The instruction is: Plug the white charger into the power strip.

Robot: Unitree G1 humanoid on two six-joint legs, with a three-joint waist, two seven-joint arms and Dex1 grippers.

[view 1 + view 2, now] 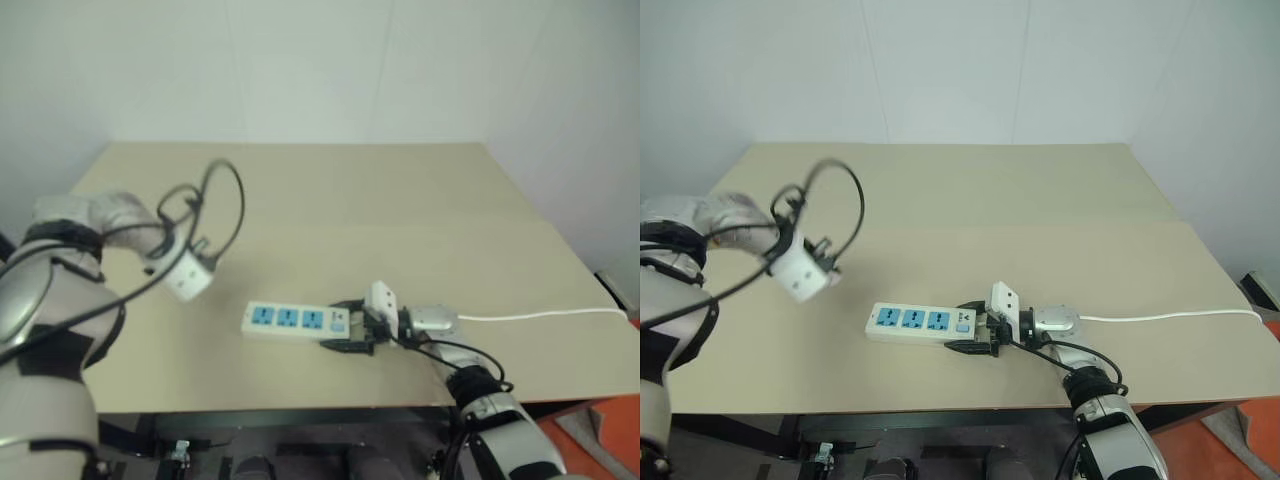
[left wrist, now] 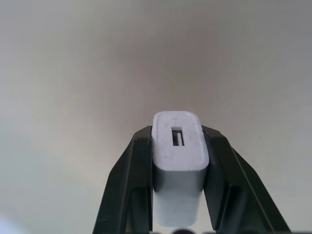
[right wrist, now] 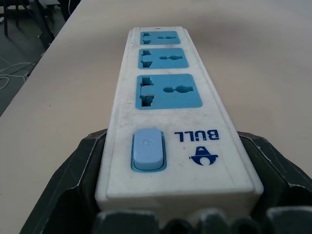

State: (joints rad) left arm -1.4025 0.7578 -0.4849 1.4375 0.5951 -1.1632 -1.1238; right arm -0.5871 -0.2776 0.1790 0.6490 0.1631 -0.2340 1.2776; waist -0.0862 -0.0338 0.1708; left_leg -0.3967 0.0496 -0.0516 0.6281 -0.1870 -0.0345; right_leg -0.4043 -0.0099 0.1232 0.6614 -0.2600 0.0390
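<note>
The robot's left gripper is pointing steeply down with the white charger tilted, so the robot should level that gripper and push the charger into the socket closest to the switch.
The white charger is clamped between the two black fingers of my left gripper, its slotted end face towards the camera, above bare table. That arm hangs raised over the table's left side, up and left of the power strip. The strip is a long white bar with three blue sockets and a blue switch, lying near the front edge. My right gripper is shut on its switch end, one finger on each long side.
The strip's thin white cord runs right to the table's edge. The beige table stretches bare behind the strip to a white wall. The front edge lies just below the strip.
</note>
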